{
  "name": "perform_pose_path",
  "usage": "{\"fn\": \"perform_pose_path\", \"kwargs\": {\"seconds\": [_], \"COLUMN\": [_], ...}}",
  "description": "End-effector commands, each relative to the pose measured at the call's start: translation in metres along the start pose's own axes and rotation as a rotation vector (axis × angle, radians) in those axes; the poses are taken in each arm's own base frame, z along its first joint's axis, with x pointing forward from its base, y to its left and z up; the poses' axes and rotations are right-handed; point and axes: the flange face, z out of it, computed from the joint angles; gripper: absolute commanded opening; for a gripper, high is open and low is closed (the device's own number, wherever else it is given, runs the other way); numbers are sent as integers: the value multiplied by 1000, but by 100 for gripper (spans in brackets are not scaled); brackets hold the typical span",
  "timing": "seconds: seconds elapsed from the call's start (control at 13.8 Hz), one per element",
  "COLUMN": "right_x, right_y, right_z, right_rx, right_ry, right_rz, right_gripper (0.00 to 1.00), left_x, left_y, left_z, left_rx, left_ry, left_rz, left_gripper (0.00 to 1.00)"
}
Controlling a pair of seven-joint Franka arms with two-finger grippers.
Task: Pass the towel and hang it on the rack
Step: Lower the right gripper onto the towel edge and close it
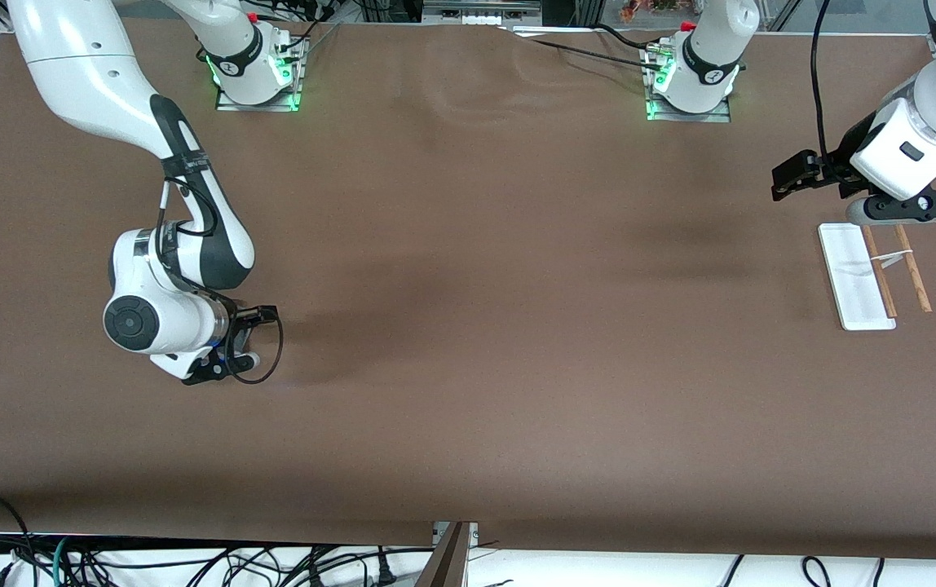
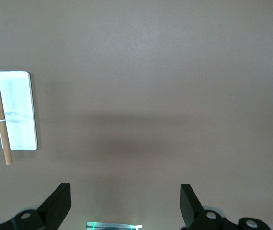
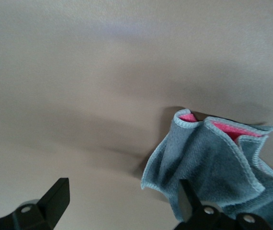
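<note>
My right gripper's open fingers have the towel's stitched corner (image 3: pixel 147 181) sticking into the gap between them, so I should keep moving in low until the fingers close on that corner (image 3: pixel 159 188).
The towel (image 3: pixel 213 167) lies crumpled on the brown table, grey side out with a pale stitched edge and pink showing in its folds. It shows only in the right wrist view; in the front view the right arm hides it. My right gripper (image 3: pixel 122 189) (image 1: pixel 227 359) is open just above the table, with one finger (image 3: pixel 187 194) at the towel's edge and bare table between the jaws. The rack (image 1: pixel 855 277) stands at the left arm's end of the table, a white base with two brown rods (image 1: pixel 912 269). My left gripper (image 1: pixel 916 214) (image 2: pixel 124 191) is open and empty, over the table beside the rack (image 2: pixel 17 110).
The brown table cover (image 1: pixel 517 285) stretches between the two arms. Both arm bases (image 1: pixel 256 73) (image 1: pixel 692 81) stand at the edge farthest from the front camera. Loose cables (image 1: pixel 191 562) hang below the edge nearest that camera.
</note>
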Motion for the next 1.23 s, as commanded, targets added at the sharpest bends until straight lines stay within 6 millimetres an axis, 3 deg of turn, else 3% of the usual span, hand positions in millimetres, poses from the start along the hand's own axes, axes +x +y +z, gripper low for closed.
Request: {"fn": "perform_pose_path", "kwargs": {"seconds": [0.0,0.22,0.65,0.94,1.16], "right_x": [2,2,0,-1,-2], "right_y": [-2,-5,-5,-2,3], "right_z": [15,31,38,39,44], "right_rx": [-6,-4,-3,-2,-2], "right_ry": [-4,-30,-43,-50,-57], "right_rz": [-3,-7,-10,-16,-10], "right_gripper": [100,100,98,55,53], "left_x": [2,2,1,1,2], "left_y": [3,4,8,8,9], "left_z": [-6,-5,-5,-5,-5], "left_rx": [-13,-13,-12,-13,-16], "left_ry": [0,0,0,0,1], "left_rz": [8,8,12,12,14], "left_gripper": [100,100,100,100,100]}}
